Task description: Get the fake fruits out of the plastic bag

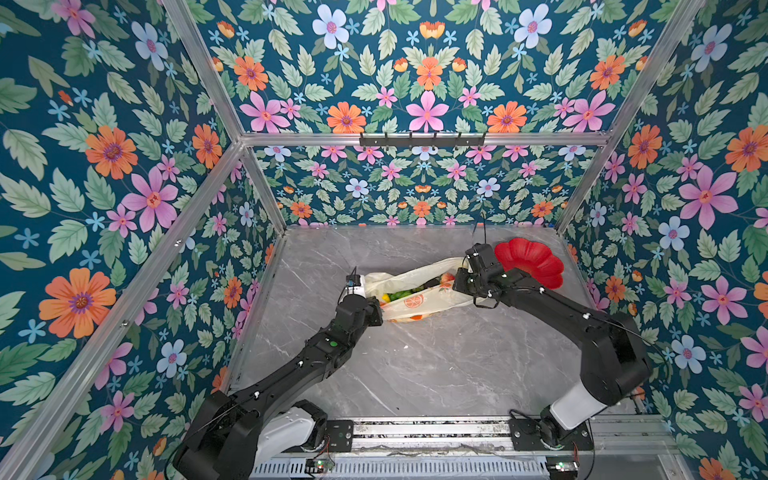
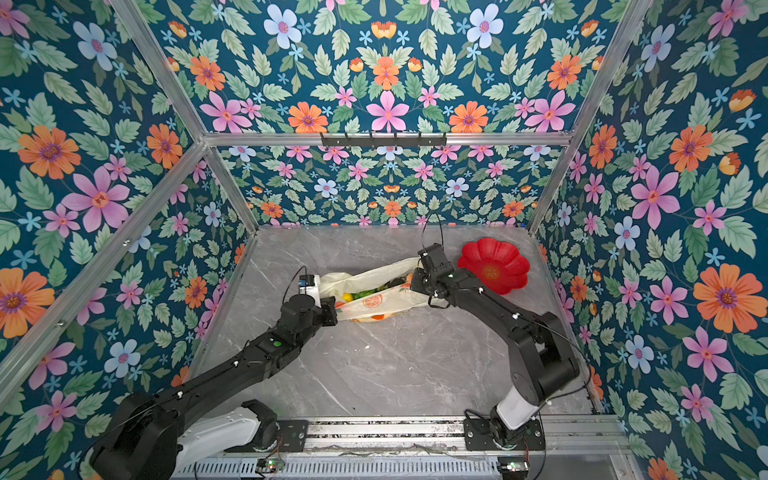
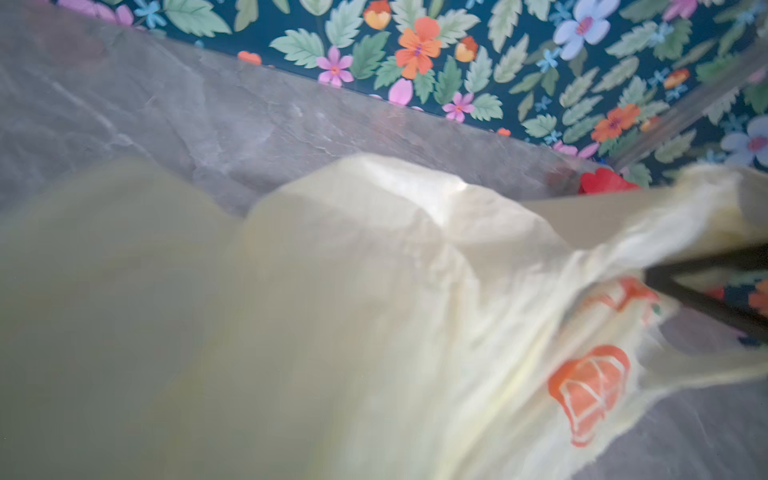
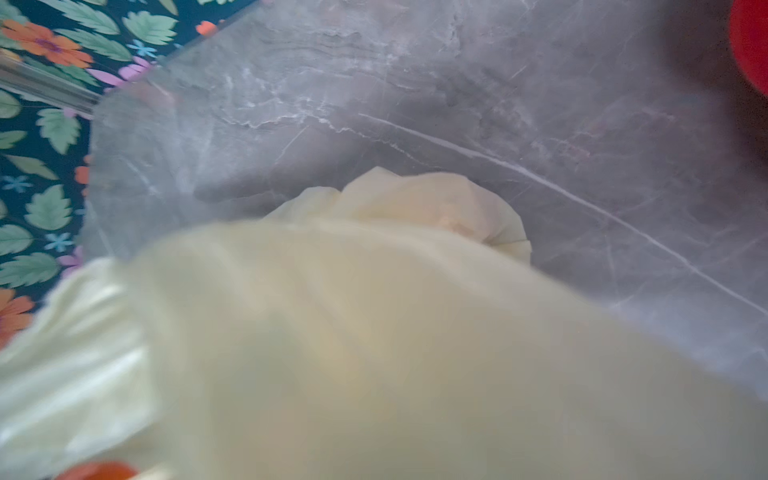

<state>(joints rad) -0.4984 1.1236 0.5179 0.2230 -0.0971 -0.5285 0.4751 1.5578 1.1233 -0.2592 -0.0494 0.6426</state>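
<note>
Stretched lengthwise, the plastic bag's opening is a narrow slit over the fake fruits, so my left gripper should retake the back rim to open it wider.
The plastic bag, pale yellow with orange prints, is stretched between my two grippers over the grey marble table in both top views. Through its open top show the fake fruits: a yellow lemon, green fruit and a red strawberry. My left gripper is shut on the bag's left end. My right gripper is shut on its right end. Bag film fills both wrist views and hides the jaws.
A red flower-shaped plate lies at the back right, just behind the right wrist; it also shows at the edge of the wrist views as the plate. Floral walls with metal posts close in the table on three sides.
</note>
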